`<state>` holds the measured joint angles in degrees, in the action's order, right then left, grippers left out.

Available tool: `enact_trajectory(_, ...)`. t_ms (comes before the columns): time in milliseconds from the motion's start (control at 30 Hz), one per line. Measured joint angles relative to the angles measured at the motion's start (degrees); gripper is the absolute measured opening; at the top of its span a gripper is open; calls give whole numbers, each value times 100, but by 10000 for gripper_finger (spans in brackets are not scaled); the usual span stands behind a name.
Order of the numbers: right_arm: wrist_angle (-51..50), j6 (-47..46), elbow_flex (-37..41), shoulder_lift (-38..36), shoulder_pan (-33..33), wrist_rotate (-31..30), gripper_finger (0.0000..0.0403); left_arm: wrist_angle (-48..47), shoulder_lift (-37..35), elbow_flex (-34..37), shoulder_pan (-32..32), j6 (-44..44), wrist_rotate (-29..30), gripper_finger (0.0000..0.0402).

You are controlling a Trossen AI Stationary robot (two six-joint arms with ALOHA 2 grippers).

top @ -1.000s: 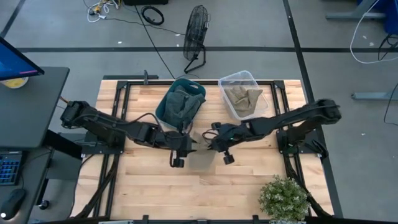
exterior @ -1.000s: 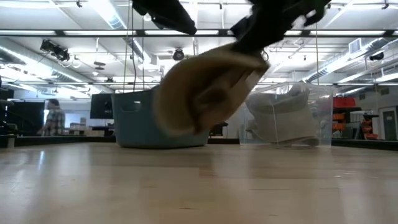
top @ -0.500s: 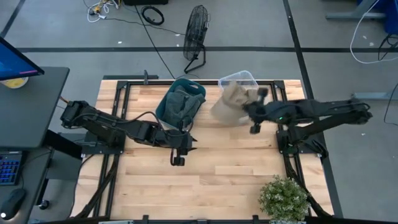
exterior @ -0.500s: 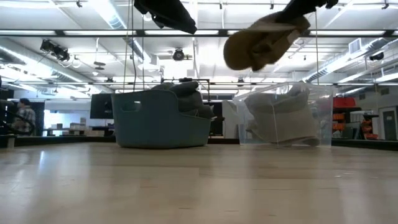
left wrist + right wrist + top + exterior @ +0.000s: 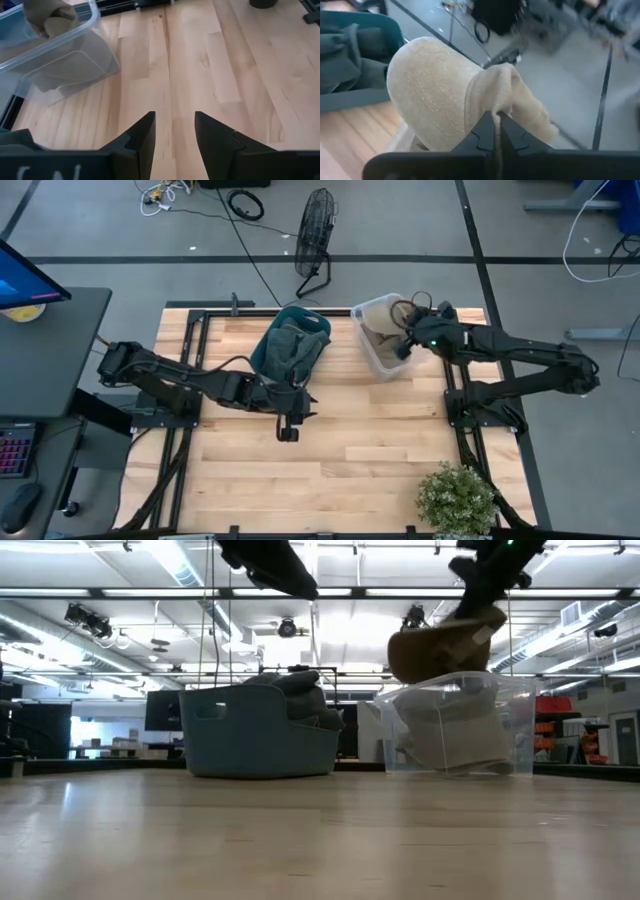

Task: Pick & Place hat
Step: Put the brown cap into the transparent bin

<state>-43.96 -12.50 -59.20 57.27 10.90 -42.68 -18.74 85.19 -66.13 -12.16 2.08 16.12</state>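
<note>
The tan hat's brim sticks out over the clear bin's edge, so the robot's right gripper should bring the hat down onto the other tan hats and grip another fold of it.
A tan brimmed cap hangs from my right gripper, which is shut on it above the clear plastic bin at the table's far right. That bin holds other tan hats. A teal bin of dark grey-green hats stands left of it. My left gripper hovers open over the bare wood at the table's middle, touching nothing. My right gripper pinches a gathered fold of the hat's edge between its two fingers. The hat is lifted clear and hangs from the fingers over the clear bin, its rounded brim pointing toward the teal bin. One layer or several, I cannot tell.
A potted plant stands at the table's near right corner. A floor fan and cables lie beyond the far edge. A dark desk sits left of the table. Bare wood spreads across the near half.
My right gripper has carried the hat from the table's middle toward the far right, raising it, and now holds it over the clear bin. The hat has gone from hanging low beside my left gripper to hanging just above the bin's rim.
</note>
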Motion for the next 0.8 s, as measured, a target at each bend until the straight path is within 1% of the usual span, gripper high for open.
enact_trajectory(133, -354, -796, 0, 393, 165, 23, 7, -2, 0, 0, 50, 0, 0, 140)
enact_trajectory(267, -464, -1376, 0, 816, 336, 130, 8, -9, 0, 0, 50, 5, 0, 140)
enact_trajectory(300, -462, -1428, 0, 902, 379, 283, 8, -14, 0, 0, 50, 1, 0, 140)
enact_trajectory(400, -452, -1443, -2, 1100, 516, 1005, 19, -86, 0, 0, 47, -23, -2, 140)
enact_trajectory(467, -449, -1294, -2, 1163, 558, 1136, 34, -144, 0, 0, 47, -33, 0, 140)
enact_trajectory(567, -449, -1103, -4, 1164, 570, 1124, 63, -272, 0, 0, 47, -38, -1, 140)
enact_trajectory(700, -453, -947, -4, 986, 553, 1161, 107, -306, 4, 0, 41, -41, -2, 140)
enact_trajectory(800, -456, -814, -10, 733, 552, 1526, 137, -306, 4, 0, 41, -42, -2, 140)
